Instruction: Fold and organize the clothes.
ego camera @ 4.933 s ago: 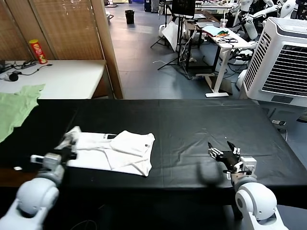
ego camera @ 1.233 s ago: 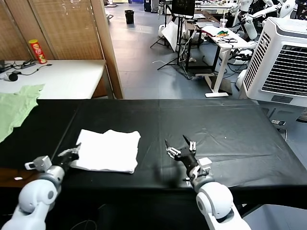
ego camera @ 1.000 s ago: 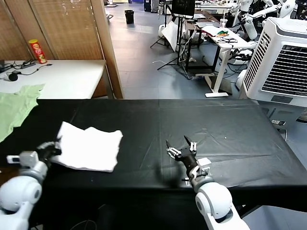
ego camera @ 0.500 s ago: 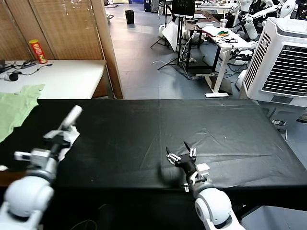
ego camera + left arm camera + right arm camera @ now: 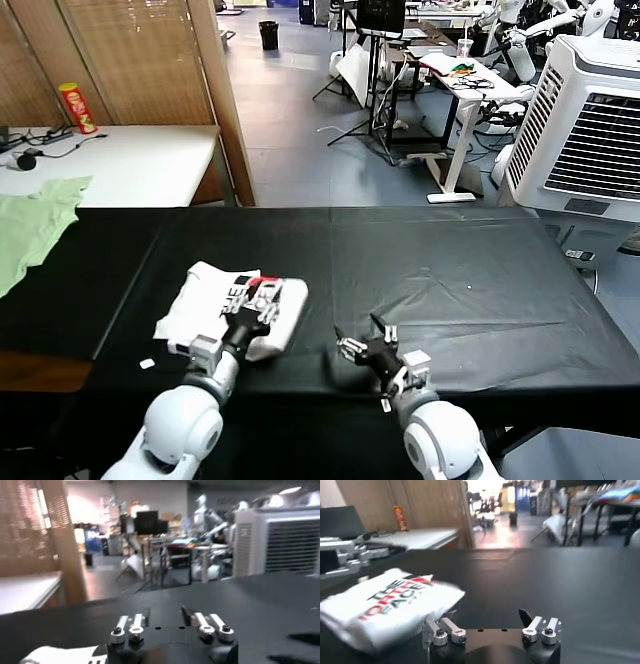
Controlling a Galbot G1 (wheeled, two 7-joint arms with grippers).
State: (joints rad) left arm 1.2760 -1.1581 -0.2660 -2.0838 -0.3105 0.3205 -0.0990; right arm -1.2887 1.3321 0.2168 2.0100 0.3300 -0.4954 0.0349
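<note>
Next, my right gripper takes the folded white T-shirt [image 5: 205, 300] by its print-side edge [image 5: 294, 316] and pulls the T-shirt straight toward the middle, because it lies crooked to the table's front edge.
The clothes, a folded white T-shirt [image 5: 213, 296] with its black and red print facing up, lie on the black table [image 5: 450, 260] left of centre. My left gripper [image 5: 262, 303] hovers at the shirt's right edge, open and holding nothing. In the left wrist view its jaws [image 5: 164, 616] stand apart over bare table, with a corner of the shirt [image 5: 60, 655] beside them. My right gripper [image 5: 365, 350] is open above the table near the front edge, right of the shirt. In the right wrist view it [image 5: 488, 616] is empty and the shirt [image 5: 390, 602] lies close by.
A pale green garment [image 5: 35, 225] hangs over the table's far left end by a white side table [image 5: 140, 160] with a red can [image 5: 78, 107]. A small white scrap [image 5: 147, 364] lies near the front edge. A large air cooler [image 5: 590, 120] stands behind on the right.
The left gripper swung the shirt from the table's left end back toward the middle, laid it print up and opened. The right gripper moved left and a little lower.
</note>
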